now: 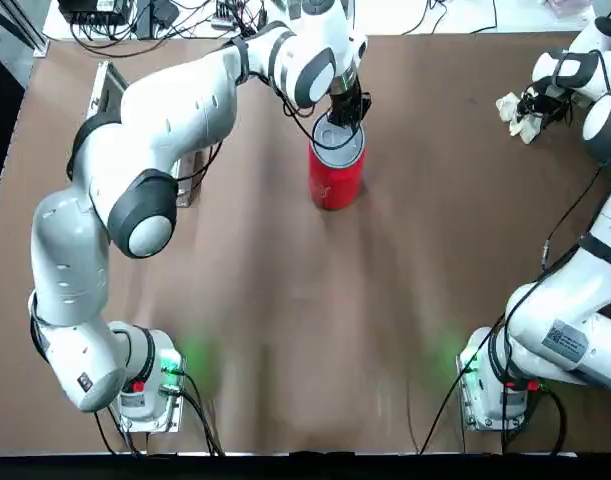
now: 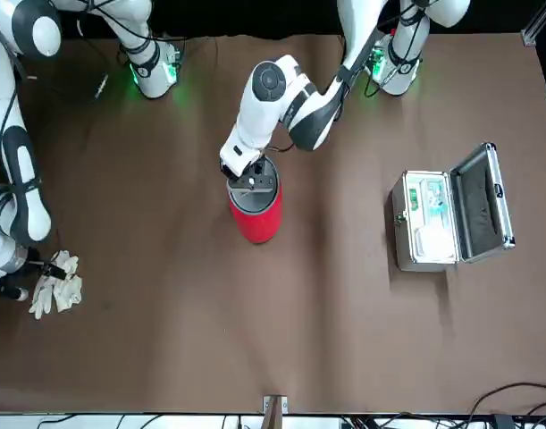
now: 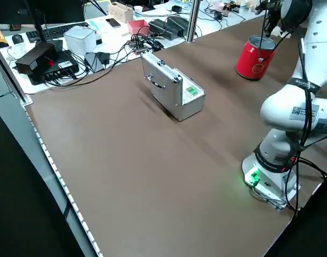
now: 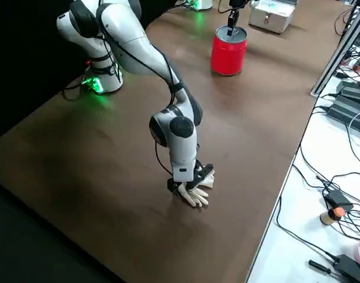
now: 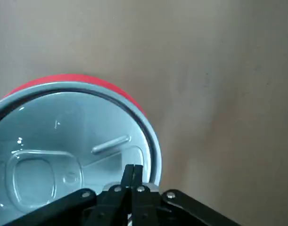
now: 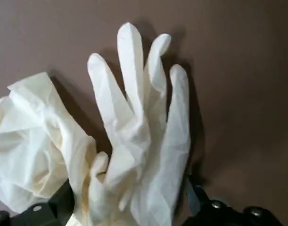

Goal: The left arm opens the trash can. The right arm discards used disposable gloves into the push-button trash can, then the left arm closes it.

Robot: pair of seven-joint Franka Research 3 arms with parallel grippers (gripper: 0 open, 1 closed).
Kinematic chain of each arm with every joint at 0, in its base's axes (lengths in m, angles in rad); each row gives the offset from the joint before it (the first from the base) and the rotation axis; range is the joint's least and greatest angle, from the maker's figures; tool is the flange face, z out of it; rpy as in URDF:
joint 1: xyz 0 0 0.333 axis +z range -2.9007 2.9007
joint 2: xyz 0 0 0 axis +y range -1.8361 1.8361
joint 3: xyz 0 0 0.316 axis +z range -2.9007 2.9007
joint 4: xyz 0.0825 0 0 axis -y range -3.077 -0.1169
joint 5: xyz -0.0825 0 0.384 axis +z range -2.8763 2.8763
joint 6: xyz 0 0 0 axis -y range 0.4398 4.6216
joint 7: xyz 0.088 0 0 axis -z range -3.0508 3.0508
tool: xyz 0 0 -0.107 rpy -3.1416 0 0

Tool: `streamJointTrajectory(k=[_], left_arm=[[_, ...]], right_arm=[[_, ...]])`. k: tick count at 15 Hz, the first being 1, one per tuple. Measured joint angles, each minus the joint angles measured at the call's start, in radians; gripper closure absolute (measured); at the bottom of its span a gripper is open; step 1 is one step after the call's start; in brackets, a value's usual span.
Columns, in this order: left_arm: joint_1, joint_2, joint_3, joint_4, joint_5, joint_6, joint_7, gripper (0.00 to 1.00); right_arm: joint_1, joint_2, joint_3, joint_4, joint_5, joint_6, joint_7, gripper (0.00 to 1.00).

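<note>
The crumpled part of the gloves meets the spread glove in thin folds (image 6: 81, 162), so the cream gloves (image 2: 58, 288) will come up as one loose bunch when I lift them.
The red trash can (image 1: 335, 178) stands at the table's middle, its round silver lid (image 5: 63, 141) down flat. My left gripper (image 5: 133, 170) is shut, its tips together and pointing down on the lid's edge (image 2: 247, 174). The cream gloves (image 6: 129, 132) lie crumpled on the brown table at the far right (image 1: 515, 112). My right gripper (image 6: 129, 202) is low over them, open, with one finger on each side of the wad (image 4: 188, 184).
An open silver case (image 2: 433, 219) with a green label sits on the left arm's side, partly hidden under that arm in the top view. Cables and boxes crowd the bench beyond the table's far edge (image 3: 99, 53). Both arm bases (image 1: 145, 395) glow green.
</note>
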Motion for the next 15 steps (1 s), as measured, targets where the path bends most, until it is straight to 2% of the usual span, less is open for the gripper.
streamJointTrajectory(k=[5,10,15], left_arm=[[-0.009,0.015,0.0,0.002,0.018,0.001,0.0,0.99],[-0.014,0.019,0.001,0.004,0.035,0.002,0.0,0.99],[-0.016,0.021,0.0,0.006,0.048,0.001,0.0,0.99]], right_arm=[[0.01,0.0,0.008,0.009,0.0,-0.001,0.028,0.03],[0.012,0.0,0.013,0.052,0.002,-0.007,0.046,0.01],[0.016,0.009,0.015,0.049,0.002,-0.012,0.072,0.02]])
